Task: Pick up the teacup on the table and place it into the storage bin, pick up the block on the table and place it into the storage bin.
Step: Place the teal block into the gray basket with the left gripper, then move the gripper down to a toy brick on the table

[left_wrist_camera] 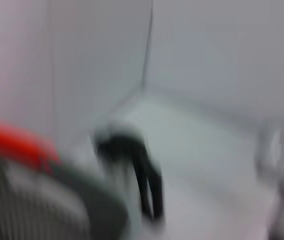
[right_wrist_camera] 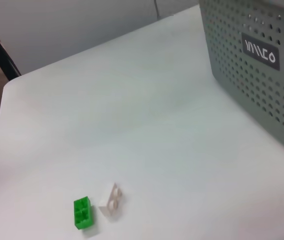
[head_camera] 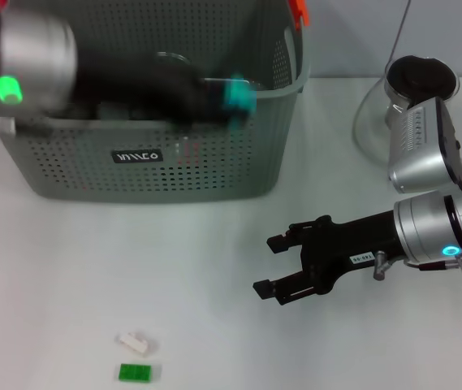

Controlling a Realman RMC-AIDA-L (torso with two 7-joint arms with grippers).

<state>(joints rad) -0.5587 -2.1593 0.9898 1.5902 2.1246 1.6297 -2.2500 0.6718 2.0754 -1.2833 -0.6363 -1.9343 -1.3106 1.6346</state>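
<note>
The teal block (head_camera: 239, 97) is at the storage bin's front rim and the bin's inside (head_camera: 237, 58) is open beyond it, so my left gripper should keep going inward and let go there.
The storage bin (head_camera: 149, 162), a grey-green perforated basket with a black label, stands at the back left; its labelled wall also shows in the right wrist view (right_wrist_camera: 251, 75). My left arm reaches over the bin's rim, its blurred left gripper (head_camera: 235, 97) holding a teal block above the bin's inside. A clear round rim (head_camera: 170, 57) lies inside the bin behind the arm; I cannot tell whether it is the teacup. A green block (head_camera: 136, 372) (right_wrist_camera: 83, 212) and a white block (head_camera: 136, 343) (right_wrist_camera: 112, 201) lie side by side near the front edge. My right gripper (head_camera: 275, 264) hovers open and empty right of them.
A glass pot with a dark lid (head_camera: 413, 89) stands at the back right by my right arm. An orange handle clip (head_camera: 297, 10) sits on the bin's rim. Bare white table (head_camera: 198, 268) lies between bin and blocks.
</note>
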